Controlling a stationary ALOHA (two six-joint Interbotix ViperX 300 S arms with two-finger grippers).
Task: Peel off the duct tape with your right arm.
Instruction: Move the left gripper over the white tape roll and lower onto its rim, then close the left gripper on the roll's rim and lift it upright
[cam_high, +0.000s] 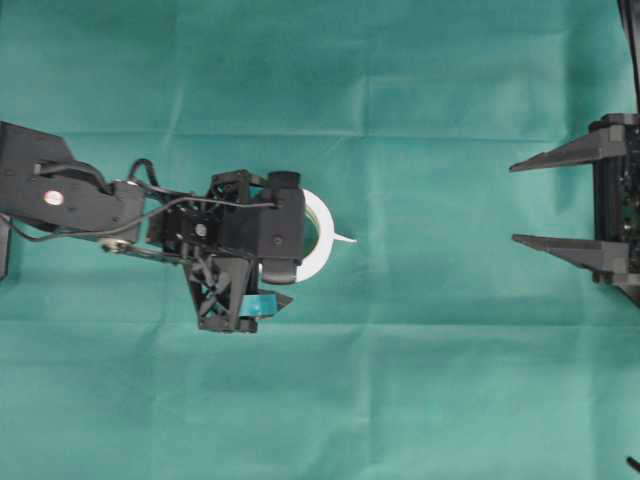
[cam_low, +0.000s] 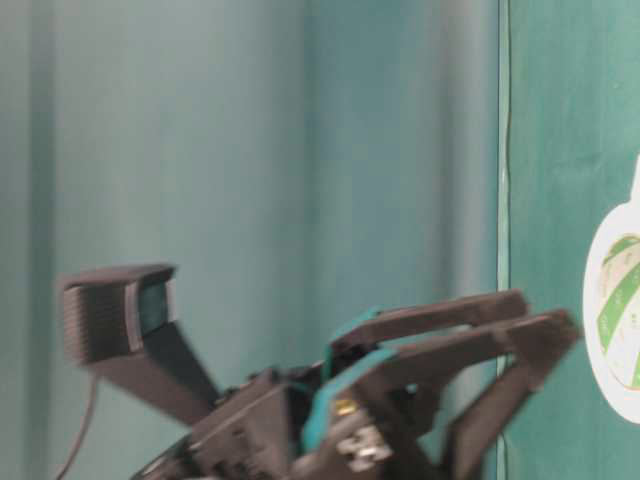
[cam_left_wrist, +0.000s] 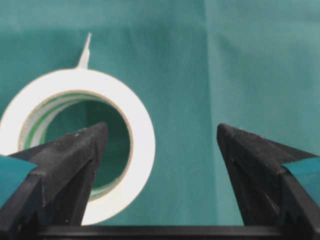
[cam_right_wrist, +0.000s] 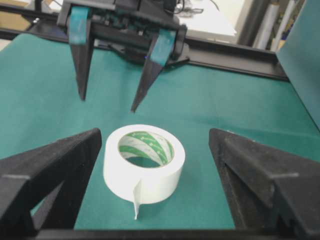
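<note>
I expect the duct tape to come away in a long piece when I pull, because the duct tape's loose end (cam_high: 344, 239) sticks out from the roll's rim.
The duct tape (cam_high: 322, 232), a white roll with a green-striped core, lies flat on the green cloth. Its loose strip end (cam_high: 346, 239) points toward my right gripper. The roll also shows in the right wrist view (cam_right_wrist: 150, 175), the left wrist view (cam_left_wrist: 142, 145) and the table-level view (cam_low: 610, 310). My left gripper (cam_high: 283, 240), with lattice fingers, hovers open over the roll's left part, touching nothing; one finger (cam_left_wrist: 75, 155) is over the roll's hole. My right gripper (cam_high: 514, 203), with solid pointed fingers, is open and empty, far right of the roll and facing it (cam_right_wrist: 155, 132).
The green cloth (cam_high: 400, 400) covers the whole table. In the right wrist view, the left gripper (cam_right_wrist: 108, 103) hangs beyond the roll, and a black rail (cam_right_wrist: 235, 57) runs along the table's far edge. A green backdrop (cam_right_wrist: 305, 55) stands at the right.
</note>
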